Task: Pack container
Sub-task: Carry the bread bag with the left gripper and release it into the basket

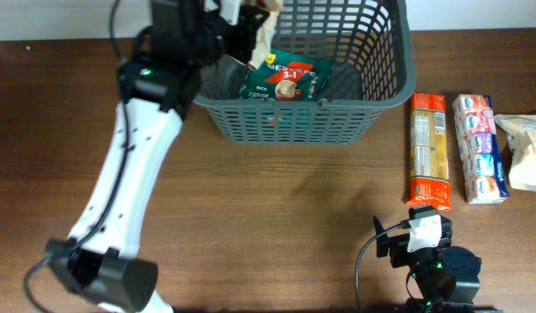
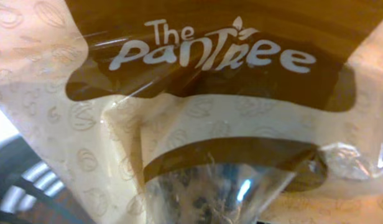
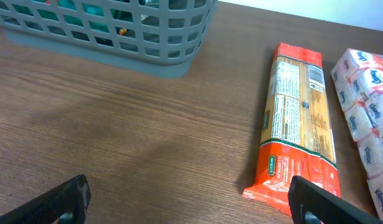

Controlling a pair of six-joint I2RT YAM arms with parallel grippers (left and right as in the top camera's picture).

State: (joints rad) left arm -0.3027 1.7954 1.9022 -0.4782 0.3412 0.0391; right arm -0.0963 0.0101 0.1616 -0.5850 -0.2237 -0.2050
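I go on moving my left gripper inward, as the Pantree bag (image 1: 266, 36) is hanging past the basket's rim, before I let go of the bag over the green coffee packet (image 1: 294, 76).
The dark grey lattice basket (image 1: 320, 122) stands at the back centre and also shows in the right wrist view (image 3: 154, 53). A green 3-in-1 coffee packet (image 1: 281, 80) lies inside it. My left gripper (image 1: 242, 30) is over the basket's left rear corner, shut on a beige and brown "The Pantree" bag (image 1: 266, 30). That bag (image 2: 198, 93) fills the left wrist view and hides the fingers. My right gripper (image 3: 194, 208) is open and empty, low over the table near the front right (image 1: 425, 235).
To the right of the basket lie an orange spaghetti packet (image 1: 427, 149) (image 3: 297, 118), a pack of pink and white tissues (image 1: 479, 148) (image 3: 369, 99) and a beige bag (image 1: 525, 152) at the right edge. Bare wooden table lies in front of the basket.
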